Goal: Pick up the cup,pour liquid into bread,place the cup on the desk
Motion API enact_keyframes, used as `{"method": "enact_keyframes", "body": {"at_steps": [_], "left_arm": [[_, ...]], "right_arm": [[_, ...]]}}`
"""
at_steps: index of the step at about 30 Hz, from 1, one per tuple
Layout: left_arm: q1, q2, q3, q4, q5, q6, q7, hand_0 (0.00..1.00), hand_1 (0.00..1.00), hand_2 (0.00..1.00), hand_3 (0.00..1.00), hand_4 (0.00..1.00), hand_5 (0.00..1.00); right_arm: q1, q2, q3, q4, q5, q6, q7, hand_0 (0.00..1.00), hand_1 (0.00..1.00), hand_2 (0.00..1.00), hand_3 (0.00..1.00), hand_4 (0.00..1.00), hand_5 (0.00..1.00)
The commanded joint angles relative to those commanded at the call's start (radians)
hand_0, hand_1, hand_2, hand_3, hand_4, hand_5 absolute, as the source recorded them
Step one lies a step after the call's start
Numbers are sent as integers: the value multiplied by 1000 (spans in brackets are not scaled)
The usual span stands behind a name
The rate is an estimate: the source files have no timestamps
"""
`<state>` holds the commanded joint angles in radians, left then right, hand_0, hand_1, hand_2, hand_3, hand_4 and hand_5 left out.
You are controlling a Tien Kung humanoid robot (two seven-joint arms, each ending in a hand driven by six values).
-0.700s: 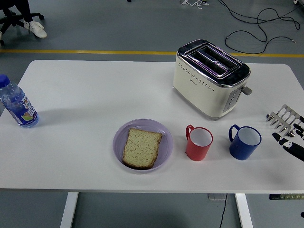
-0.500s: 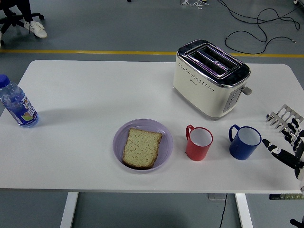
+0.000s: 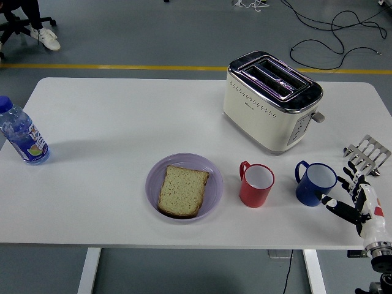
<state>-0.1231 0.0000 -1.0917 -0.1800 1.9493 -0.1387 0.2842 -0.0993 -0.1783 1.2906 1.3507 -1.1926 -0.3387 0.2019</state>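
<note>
My gripper is about to pour from the blue cup. The inside shows plain white, so I should expect the cup to be empty and the bread to stay dry.
A blue cup stands on the white table at the right, handle turned left. A red cup stands just left of it. A slice of bread lies on a purple plate near the front middle. My right hand comes in from the lower right corner with fingers spread, holding nothing. Its thumb tip is close to the blue cup's right side, apparently not touching. My left hand is out of view.
A cream toaster stands behind the cups. A small metal rack lies at the right edge, just behind my hand. A water bottle with a blue cap stands at the far left edge.
My right hand has moved left and down from the table's right edge toward the blue cup, its thumb now near the cup's side. Nothing else moved.
</note>
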Motion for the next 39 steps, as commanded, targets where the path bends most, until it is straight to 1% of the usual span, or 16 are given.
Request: {"method": "enact_keyframes", "body": {"at_steps": [9,21,23,31,36,39], "left_arm": [[1,0,6,0,-6,-1,0,654,687,705,590,295,900],[2,0,22,0,-16,-6,0,654,687,705,589,294,899],[3,0,22,0,-15,-7,0,654,687,705,589,294,899],[2,0,26,0,-17,-8,0,653,687,705,590,293,898],[1,0,27,0,-18,-9,0,653,687,705,590,293,898],[0,0,28,0,-17,-10,0,653,687,705,589,294,898]], "right_arm": [[55,13,-44,-71,34,-12,16,947,876,953,998,998,129],[107,24,-73,-124,62,-26,21,948,876,952,998,998,132],[118,30,-81,-143,72,-31,25,948,876,952,998,998,132],[140,52,-103,-197,75,-50,45,949,874,949,998,998,132],[154,54,-124,-220,88,-64,60,949,874,949,998,998,132],[162,54,-139,-230,107,-64,63,946,868,948,998,998,141]]}}
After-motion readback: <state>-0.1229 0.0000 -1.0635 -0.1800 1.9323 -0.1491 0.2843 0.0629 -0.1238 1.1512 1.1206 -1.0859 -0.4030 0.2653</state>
